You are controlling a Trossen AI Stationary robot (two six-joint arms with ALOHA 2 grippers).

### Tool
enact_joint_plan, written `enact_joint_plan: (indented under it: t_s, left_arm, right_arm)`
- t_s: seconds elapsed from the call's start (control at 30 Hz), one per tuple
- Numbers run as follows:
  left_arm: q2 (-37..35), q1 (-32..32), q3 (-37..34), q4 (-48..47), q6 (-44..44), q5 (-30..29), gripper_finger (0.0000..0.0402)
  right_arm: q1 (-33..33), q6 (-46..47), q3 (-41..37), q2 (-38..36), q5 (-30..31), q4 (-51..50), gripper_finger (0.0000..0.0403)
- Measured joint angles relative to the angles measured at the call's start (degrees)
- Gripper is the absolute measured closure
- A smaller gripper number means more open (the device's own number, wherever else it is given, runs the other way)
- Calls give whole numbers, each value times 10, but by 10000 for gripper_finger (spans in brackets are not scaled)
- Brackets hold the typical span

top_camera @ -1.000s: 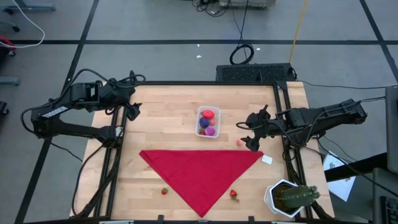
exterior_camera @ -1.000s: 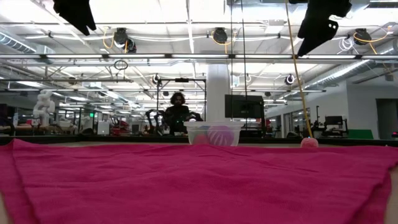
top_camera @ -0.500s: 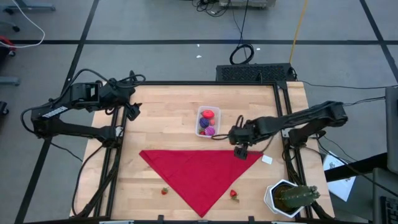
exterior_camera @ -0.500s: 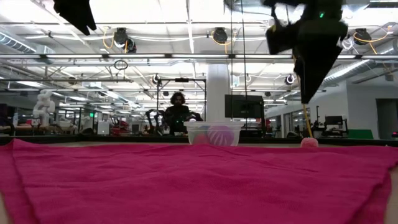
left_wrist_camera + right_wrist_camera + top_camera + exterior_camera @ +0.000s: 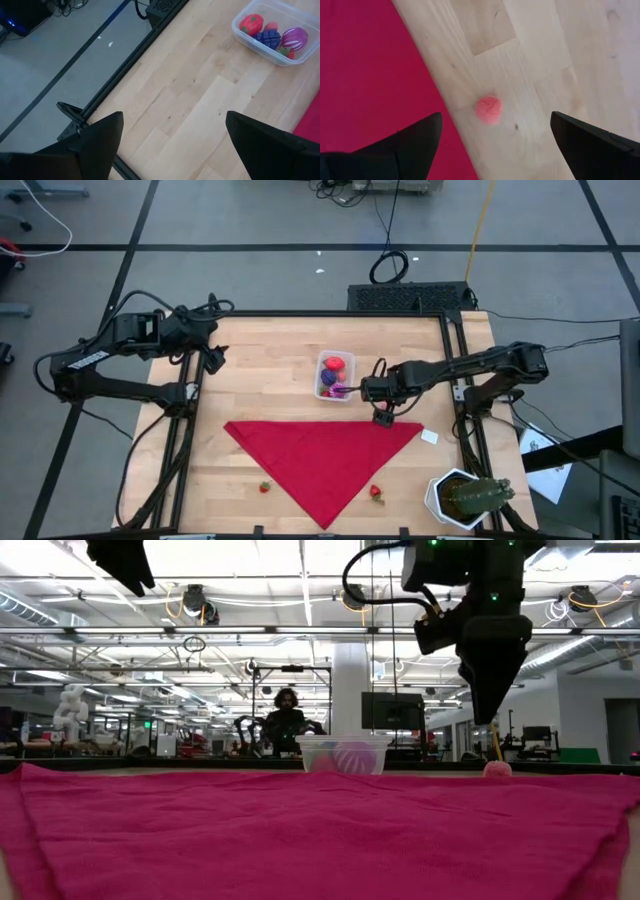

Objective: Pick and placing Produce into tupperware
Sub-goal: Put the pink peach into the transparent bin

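Note:
My right gripper's open fingers are centred over the pinkish ball (image 5: pixel 489 110), which lies clear of the red cloth's edge (image 5: pixel 449 115), so I keep lowering until they are on either side of the ball, then close.
A small pinkish ball (image 5: pixel 488 110) lies on the bare wood just off the red cloth's far right corner; it also shows in the low view (image 5: pixel 497 769). My right gripper (image 5: pixel 495 125) hangs open above it, a finger on either side, touching nothing (image 5: pixel 380 408) (image 5: pixel 490 710). The clear tub (image 5: pixel 335 376) (image 5: pixel 277 32) (image 5: pixel 344 754) stands at mid-table with red, purple and magenta produce inside. Two red strawberries (image 5: pixel 264 487) (image 5: pixel 376 492) lie by the cloth's near edges. My left gripper (image 5: pixel 212 360) (image 5: pixel 172 117) waits open, raised, at the table's far left.
A red triangular cloth (image 5: pixel 325 460) covers the near middle of the table. A potted cactus in a white pot (image 5: pixel 465 498) stands at the near right corner, and a small white tag (image 5: pixel 429 437) lies by the cloth's right corner. A person sits far behind the table (image 5: pixel 287 720).
My right gripper has come almost straight down over the pinkish ball, which the high view now hides beneath it. The ball, tub and cloth have stayed put.

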Motion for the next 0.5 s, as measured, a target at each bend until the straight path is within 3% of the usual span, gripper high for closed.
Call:
enact_joint_plan:
  t_s: [0.23, 0.5]
  left_arm:
    - [0, 0, 0, 0, 5, 0, 41]
    - [0, 0, 0, 0, 5, 0, 41]
  right_arm:
    - [-8, 10, -36, 0, 0, 20, 39]
    - [-24, 7, -107, 0, -43, 115, 39]
